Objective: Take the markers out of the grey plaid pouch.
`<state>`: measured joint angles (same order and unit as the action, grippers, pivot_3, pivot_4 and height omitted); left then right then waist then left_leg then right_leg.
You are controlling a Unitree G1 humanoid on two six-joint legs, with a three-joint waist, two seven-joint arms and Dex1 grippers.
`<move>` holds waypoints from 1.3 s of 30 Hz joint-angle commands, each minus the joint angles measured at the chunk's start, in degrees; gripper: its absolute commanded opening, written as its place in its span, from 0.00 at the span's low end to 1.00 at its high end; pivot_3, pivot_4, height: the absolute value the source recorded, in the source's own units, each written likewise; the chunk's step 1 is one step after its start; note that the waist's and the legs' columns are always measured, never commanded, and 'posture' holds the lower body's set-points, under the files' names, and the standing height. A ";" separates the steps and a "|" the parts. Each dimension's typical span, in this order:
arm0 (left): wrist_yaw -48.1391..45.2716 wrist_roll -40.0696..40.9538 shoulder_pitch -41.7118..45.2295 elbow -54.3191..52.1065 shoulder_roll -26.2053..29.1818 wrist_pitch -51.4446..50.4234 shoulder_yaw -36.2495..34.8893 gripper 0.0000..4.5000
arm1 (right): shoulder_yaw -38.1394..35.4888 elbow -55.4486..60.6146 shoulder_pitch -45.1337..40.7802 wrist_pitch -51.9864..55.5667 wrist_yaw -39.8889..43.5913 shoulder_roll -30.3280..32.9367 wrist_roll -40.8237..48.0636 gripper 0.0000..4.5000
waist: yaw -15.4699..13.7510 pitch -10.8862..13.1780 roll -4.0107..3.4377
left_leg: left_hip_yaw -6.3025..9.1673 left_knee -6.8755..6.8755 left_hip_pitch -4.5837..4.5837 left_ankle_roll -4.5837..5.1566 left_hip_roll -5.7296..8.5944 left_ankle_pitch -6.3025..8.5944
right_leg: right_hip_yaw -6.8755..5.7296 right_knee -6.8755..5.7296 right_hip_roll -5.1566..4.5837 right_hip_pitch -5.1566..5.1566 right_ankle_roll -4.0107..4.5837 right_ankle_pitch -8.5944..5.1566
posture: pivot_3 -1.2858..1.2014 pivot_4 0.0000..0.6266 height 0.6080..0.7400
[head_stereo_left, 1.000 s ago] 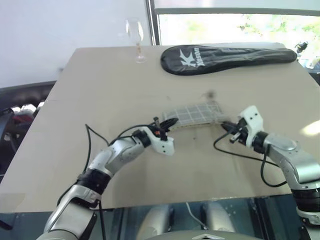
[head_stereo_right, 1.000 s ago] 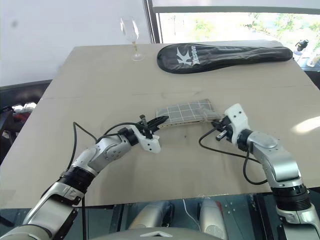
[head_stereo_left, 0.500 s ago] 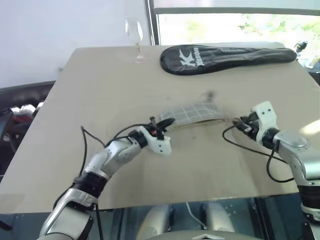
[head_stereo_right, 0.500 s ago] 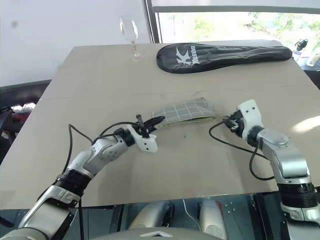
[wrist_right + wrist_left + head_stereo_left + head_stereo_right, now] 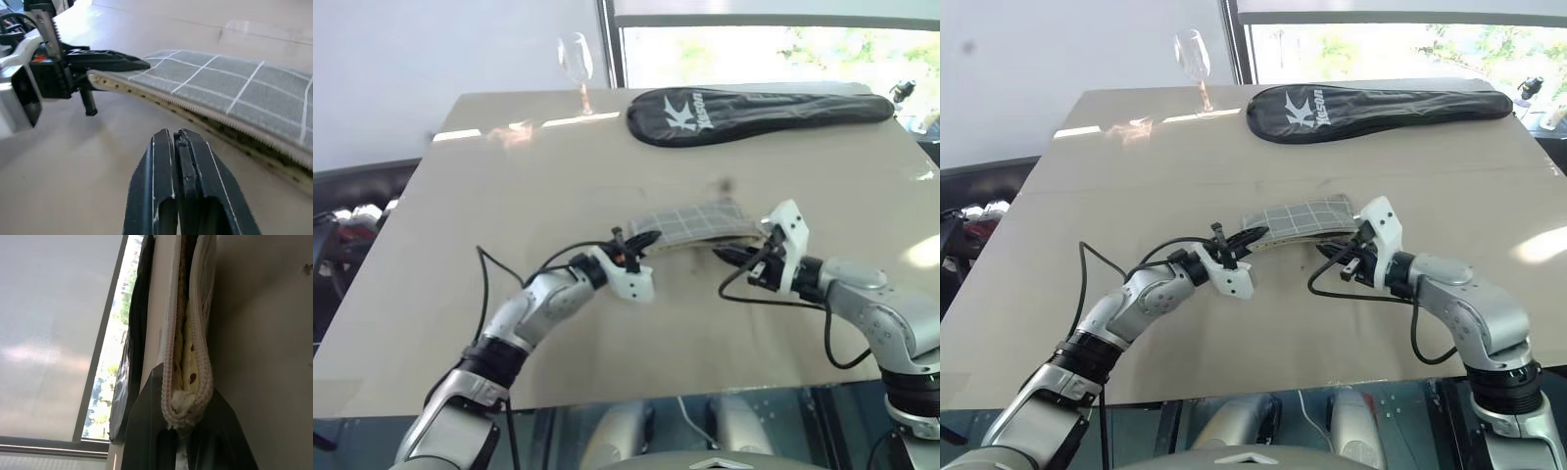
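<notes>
My right gripper is shut, and the pouch's opening (image 5: pixel 717 241) in front of it is a narrow slit. I should therefore open my right gripper, reach inside the slit (image 5: pixel 732 240) and grab a marker.
The grey plaid pouch (image 5: pixel 693 222) lies mid-table, its left end raised. My left gripper (image 5: pixel 641 240) is shut on that end; in the left wrist view the zipper's end (image 5: pixel 185 406) sits pinched between the fingers, and the yellowish dotted lining (image 5: pixel 190 367) shows in the slit. My right gripper (image 5: pixel 724 257) is shut on nothing. It hovers just in front of the pouch's zipper edge (image 5: pixel 195 115), near its right half, pointing left toward the left gripper (image 5: pixel 105 61). The markers are hidden.
A long black racket cover (image 5: pixel 754 113) lies at the table's far right. A wine glass (image 5: pixel 576 69) stands at the far edge, left of the cover. Black cables loop from both wrists over the tabletop (image 5: pixel 509 176).
My right gripper drew back to the right of the pouch, then swung left along its front edge, and is shut now. The left gripper kept its grip and stayed put.
</notes>
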<state>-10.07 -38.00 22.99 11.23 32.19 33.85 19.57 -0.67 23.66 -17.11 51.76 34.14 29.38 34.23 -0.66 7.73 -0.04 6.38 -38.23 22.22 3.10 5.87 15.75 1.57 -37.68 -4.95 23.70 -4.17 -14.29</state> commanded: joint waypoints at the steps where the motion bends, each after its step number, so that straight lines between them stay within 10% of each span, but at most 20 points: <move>1: -0.50 1.56 -0.68 -4.30 0.00 -0.63 -1.50 0.00 | -0.02 -1.49 -1.60 -2.24 -1.38 -0.40 -1.88 0.01 | 0.00 0.00 0.00 | 0.00 0.00 0.00 0.00 0.00 0.00 | 0.01 0.00 0.00 0.00 0.00 0.00 | 0.52 0.24 1.00; 13: -8.78 10.33 -2.88 -13.53 -1.95 -5.97 -2.39 0.00 | 9.14 -7.07 -5.61 -12.40 -0.06 1.90 -15.02 0.01 | 0.14 0.01 -0.02 | -0.01 0.00 0.02 0.00 0.00 0.00 | 0.00 0.01 0.00 0.02 0.00 0.00 | 0.52 0.24 1.00; 16: -15.80 16.62 -3.87 -16.37 -1.81 -10.87 -2.22 0.00 | 12.77 -6.20 -7.71 -14.87 2.04 4.10 -18.82 0.16 | 0.20 0.01 -0.01 | -0.01 0.00 0.03 -0.01 0.00 0.00 | 0.00 0.00 0.00 0.04 0.00 0.00 | 0.52 0.24 1.00; 24: -27.82 31.55 -5.29 -23.86 -3.99 -30.05 -3.64 0.00 | 20.76 -4.68 -14.92 -13.84 8.21 10.80 -27.61 0.99 | 0.48 0.03 0.00 | 0.04 -0.03 0.07 0.00 -0.01 0.00 | -0.05 0.03 0.02 0.04 0.00 0.00 | 0.52 0.24 1.00; 39: -35.73 49.09 -4.37 -33.52 -6.64 -49.78 -5.79 0.00 | 30.29 -26.37 -22.88 -26.16 14.34 6.69 -39.03 0.99 | 1.44 0.06 0.05 | 0.16 -0.08 0.17 -0.02 -0.01 -0.02 | -0.14 0.08 0.02 0.07 0.01 0.00 | 0.52 0.24 1.00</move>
<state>-45.23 8.71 17.42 -17.82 25.65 -16.98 15.60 28.92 0.89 -39.73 27.79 48.44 35.75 -2.40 0.78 7.78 0.02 6.54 -38.31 22.39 3.07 5.86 15.73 1.43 -37.60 -4.93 23.77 -4.16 -14.30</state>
